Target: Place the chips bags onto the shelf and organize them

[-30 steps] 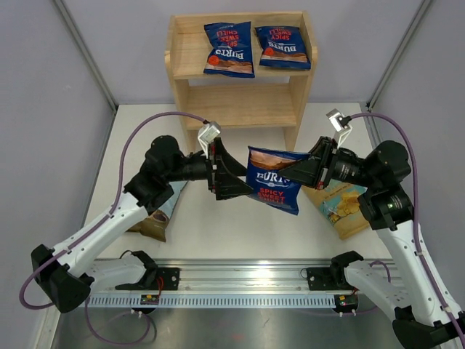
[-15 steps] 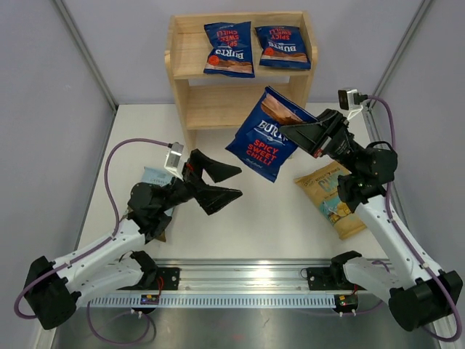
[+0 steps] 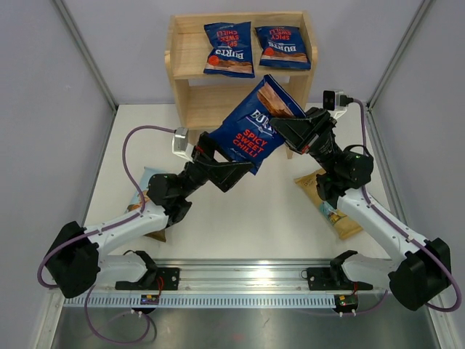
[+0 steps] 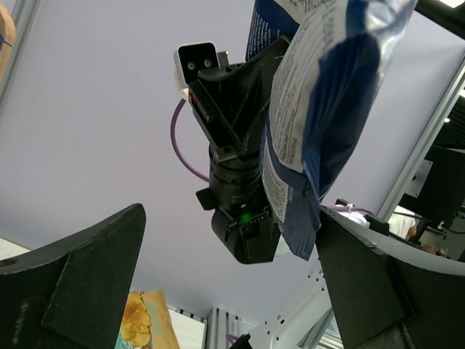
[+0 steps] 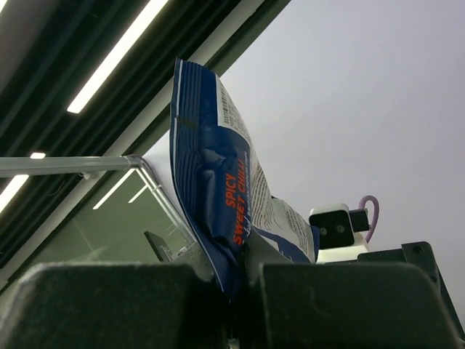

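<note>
The top level's loose end [image 3: 190,55] is on the side of my left gripper, so my left gripper should take over the bag's lower end [image 3: 225,139] from my right gripper before placing it.
A dark blue chips bag [image 3: 247,132] hangs in the air in front of the shelf [image 3: 186,45], tilted, with my right gripper [image 3: 282,125] shut on its right edge. In the right wrist view that bag [image 5: 221,193] rises from between the shut fingers, right gripper [image 5: 236,291]. My left gripper [image 3: 227,164] is open just under the bag's lower left end, not touching it. Its wrist view looks up at the bag [image 4: 320,109] between wide-open fingers, left gripper [image 4: 232,291]. Two more dark blue bags [image 3: 229,49] [image 3: 282,46] lie on the shelf's top tier.
A tan-yellow bag [image 3: 333,202] lies on the table under my right arm and also shows in the left wrist view [image 4: 149,323]. A pale blue-white bag [image 3: 148,179] lies partly hidden under my left arm. The shelf's lower tier [image 3: 232,102] holds nothing visible.
My right gripper has carried the dark blue bag up and left, closer to the shelf. The left arm has swung back in under the bag with open jaws.
</note>
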{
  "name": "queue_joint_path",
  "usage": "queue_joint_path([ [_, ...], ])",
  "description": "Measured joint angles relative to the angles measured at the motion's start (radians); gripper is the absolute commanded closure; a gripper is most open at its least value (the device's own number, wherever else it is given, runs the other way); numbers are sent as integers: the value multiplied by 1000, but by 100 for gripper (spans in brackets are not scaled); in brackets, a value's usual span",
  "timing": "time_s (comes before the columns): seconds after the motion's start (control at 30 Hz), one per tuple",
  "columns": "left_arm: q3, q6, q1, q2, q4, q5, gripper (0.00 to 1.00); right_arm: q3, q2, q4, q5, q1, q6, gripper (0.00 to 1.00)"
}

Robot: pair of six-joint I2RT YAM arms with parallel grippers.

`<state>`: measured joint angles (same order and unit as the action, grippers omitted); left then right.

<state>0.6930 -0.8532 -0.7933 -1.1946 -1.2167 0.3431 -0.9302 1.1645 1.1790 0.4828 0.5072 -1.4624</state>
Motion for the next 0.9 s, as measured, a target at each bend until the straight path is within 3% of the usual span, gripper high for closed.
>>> queue_joint_path([
  [0.1,10,-11,-1,-21,-19,-9,3,30,-2,24,-48,2,2,100],
  [0.33,10,-3,-5,-11,-43,-68,23,94,-6,23,-98,3,31,100],
  [0.37,10,0,-4,-8,-45,-72,28,96,-6,21,-100,3,35,100],
  [0.47,10,8,-5,5,-54,-89,56,97,-6,25,-101,3,45,100],
  [0.63,9,20,-8,23,-53,-119,80,123,-5,47,-127,6,57,100],
  [0.73,7,28,-12,35,-34,-132,92,123,-3,48,-126,9,64,82],
  [0.77,7,32,-13,41,-21,-138,94,123,-4,48,-126,9,70,59],
  [0.83,6,42,-11,63,12,-161,98,123,-7,43,-126,8,83,38],
  [0.87,6,50,-10,81,41,-171,99,123,-21,12,-124,9,117,20],
  [0.9,7,56,-8,99,62,-178,99,123,-31,-7,-126,9,124,13],
])
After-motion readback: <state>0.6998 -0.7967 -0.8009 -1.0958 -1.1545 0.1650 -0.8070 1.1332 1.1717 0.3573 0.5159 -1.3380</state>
